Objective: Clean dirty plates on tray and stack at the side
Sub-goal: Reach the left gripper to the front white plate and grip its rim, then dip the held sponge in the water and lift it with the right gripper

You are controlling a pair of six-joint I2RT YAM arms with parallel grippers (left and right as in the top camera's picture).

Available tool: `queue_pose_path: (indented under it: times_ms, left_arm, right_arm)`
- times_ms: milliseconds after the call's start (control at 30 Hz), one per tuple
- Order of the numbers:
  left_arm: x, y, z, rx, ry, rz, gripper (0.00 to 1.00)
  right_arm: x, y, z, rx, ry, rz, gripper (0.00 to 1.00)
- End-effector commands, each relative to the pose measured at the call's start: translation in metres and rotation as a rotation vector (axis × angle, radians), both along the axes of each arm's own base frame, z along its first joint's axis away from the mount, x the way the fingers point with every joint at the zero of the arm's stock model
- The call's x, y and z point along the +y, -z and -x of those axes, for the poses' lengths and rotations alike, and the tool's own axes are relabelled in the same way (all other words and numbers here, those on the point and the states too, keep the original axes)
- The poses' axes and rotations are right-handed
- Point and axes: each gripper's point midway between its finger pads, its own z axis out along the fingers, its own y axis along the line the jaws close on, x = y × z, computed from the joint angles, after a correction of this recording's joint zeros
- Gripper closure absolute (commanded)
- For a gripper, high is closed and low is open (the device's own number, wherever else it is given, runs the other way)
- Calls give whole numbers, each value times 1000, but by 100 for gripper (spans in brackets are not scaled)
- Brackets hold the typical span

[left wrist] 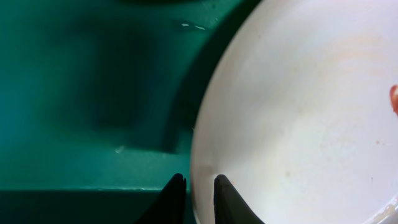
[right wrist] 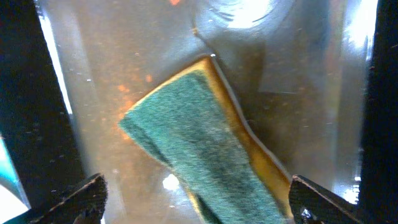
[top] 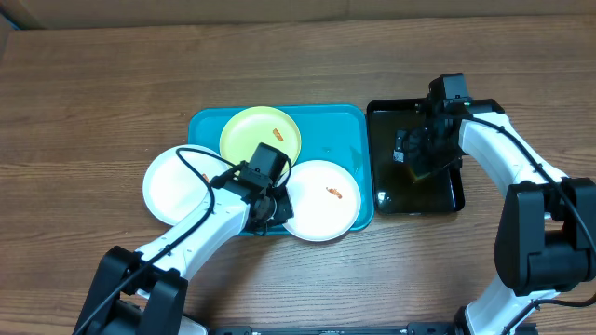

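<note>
The sponge's green side buckles (right wrist: 171, 163) along its edge, so I expect the sponge to squeeze narrow and spread out at its loose end when the robot lifts it.
The turquoise tray (top: 321, 119) holds a pale yellow-green plate (top: 260, 133) at the back. One white plate (top: 170, 186) overhangs the tray's left edge. Another white plate (top: 326, 207), with an orange smear, overhangs its front right corner. My left gripper (top: 277, 207) is at this plate's left rim. In the left wrist view its fingers (left wrist: 198, 186) are closed narrowly over the rim of the white plate (left wrist: 298, 118), one finger on the tray (left wrist: 93, 81) side. My right gripper (top: 419, 154) is wide open (right wrist: 196, 199) astride a green-and-yellow sponge (right wrist: 199, 149).
A smaller black tray (top: 447, 200) stands right of the turquoise one. It holds the sponge (top: 421, 166) in wet, brownish liquid (right wrist: 124, 74). Bare wooden table (top: 112, 84) surrounds both trays.
</note>
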Motion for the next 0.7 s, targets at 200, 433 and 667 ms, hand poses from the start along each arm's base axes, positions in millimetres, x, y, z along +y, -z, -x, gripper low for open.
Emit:
queue_pose_path:
  times_ms: [200,433,667]
  left_arm:
    - [0,5,3,-4,7,-36,81]
    - [1,5,3,-3,8,-36,79]
    - [1,5,4,-2,8,-37,76]
  right_arm:
    - [6,11,13,28,-31,60,16]
    - [8,12,38,146,128,41,30]
    - [-2,9,12,32,74,105,16]
